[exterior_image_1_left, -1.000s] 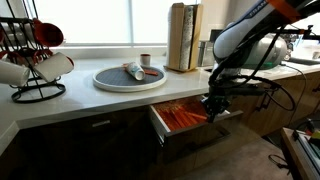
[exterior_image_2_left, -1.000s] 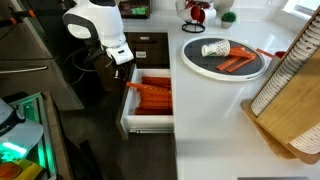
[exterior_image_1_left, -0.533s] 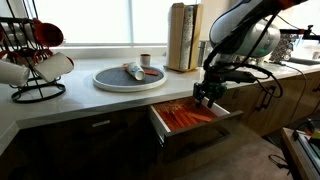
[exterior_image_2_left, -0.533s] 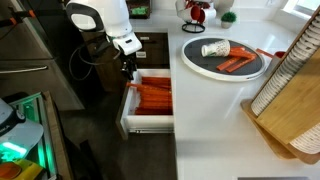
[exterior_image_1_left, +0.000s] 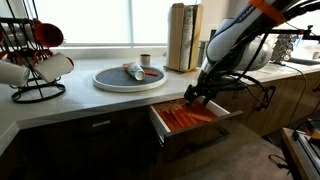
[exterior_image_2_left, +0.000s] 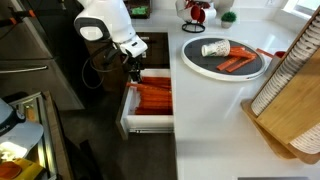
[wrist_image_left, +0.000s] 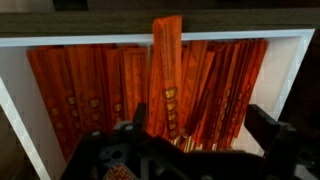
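Observation:
I should keep lowering toward the loose orange packet (wrist_image_left: 168, 62) lying above the rows, its narrow width in line with my open fingers, until they straddle its sides (wrist_image_left: 170, 112).
My gripper (wrist_image_left: 203, 135) hangs open just above an open drawer (wrist_image_left: 300, 70) under the counter. The drawer is packed with several orange packets (wrist_image_left: 95, 90) in rows. One orange packet (wrist_image_left: 166, 65) lies loose on top of the rows, straight ahead of the jaws and touching neither finger. The dark fingers (wrist_image_left: 276, 130) stand wide apart with nothing between them. In both exterior views the gripper (exterior_image_1_left: 195, 95) (exterior_image_2_left: 135, 72) sits over the drawer (exterior_image_1_left: 163, 130) (exterior_image_2_left: 124, 112) and its packets (exterior_image_1_left: 186, 117) (exterior_image_2_left: 152, 97).
A round grey tray (exterior_image_1_left: 110, 82) (exterior_image_2_left: 200, 62) on the white counter carries a tipped cup (exterior_image_2_left: 214, 48) and orange packets (exterior_image_2_left: 236, 64). A mug rack (exterior_image_1_left: 35, 62) stands at one end. Wooden boards (exterior_image_1_left: 183, 37) and a wooden rack (exterior_image_2_left: 290, 95) stand nearby.
The jaws have gone from nearly shut to wide open. The gripper has shifted from the drawer's outer end to over the packets, and one packet still lies loose on top.

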